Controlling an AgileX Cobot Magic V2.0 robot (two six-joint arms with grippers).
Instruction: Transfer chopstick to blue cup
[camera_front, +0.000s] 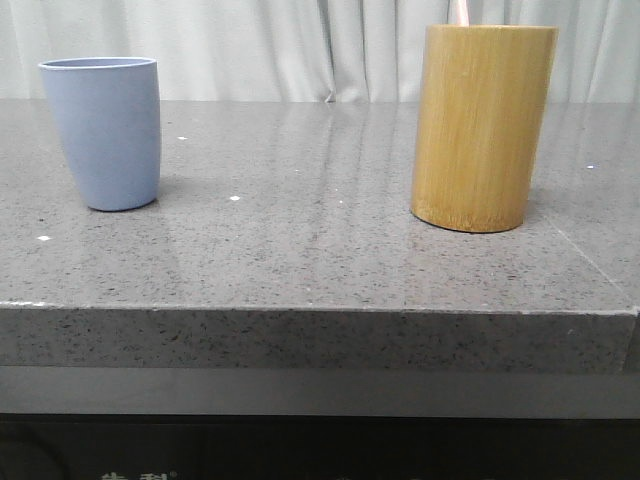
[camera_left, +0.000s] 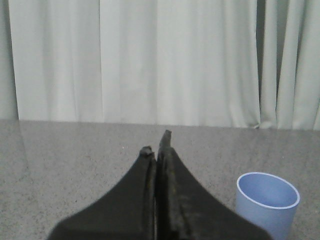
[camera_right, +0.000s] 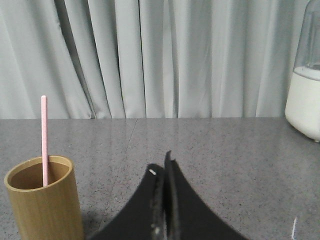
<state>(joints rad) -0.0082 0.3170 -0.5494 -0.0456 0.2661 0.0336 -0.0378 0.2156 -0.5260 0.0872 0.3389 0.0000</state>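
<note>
The blue cup (camera_front: 105, 135) is standing far away from the bamboo cylinder, so next my left gripper puts the cup next to the cylinder (camera_front: 345, 200) before my right gripper moves the chopstick.
The blue cup (camera_front: 103, 132) stands upright on the grey stone table at the left; it also shows in the left wrist view (camera_left: 266, 202), empty. A pink chopstick (camera_front: 459, 12) sticks up from the tall bamboo cylinder (camera_front: 482, 127) at the right; in the right wrist view the chopstick (camera_right: 44, 140) stands inside the cylinder (camera_right: 44, 198). My left gripper (camera_left: 156, 145) is shut and empty, beside the cup and apart from it. My right gripper (camera_right: 161, 164) is shut and empty, beside the cylinder and apart from it. Neither gripper shows in the front view.
A white vessel with a clear top (camera_right: 305, 85) stands on the table by the curtain in the right wrist view. The table's front edge (camera_front: 320, 312) runs across the front view. Pale curtains hang behind the table.
</note>
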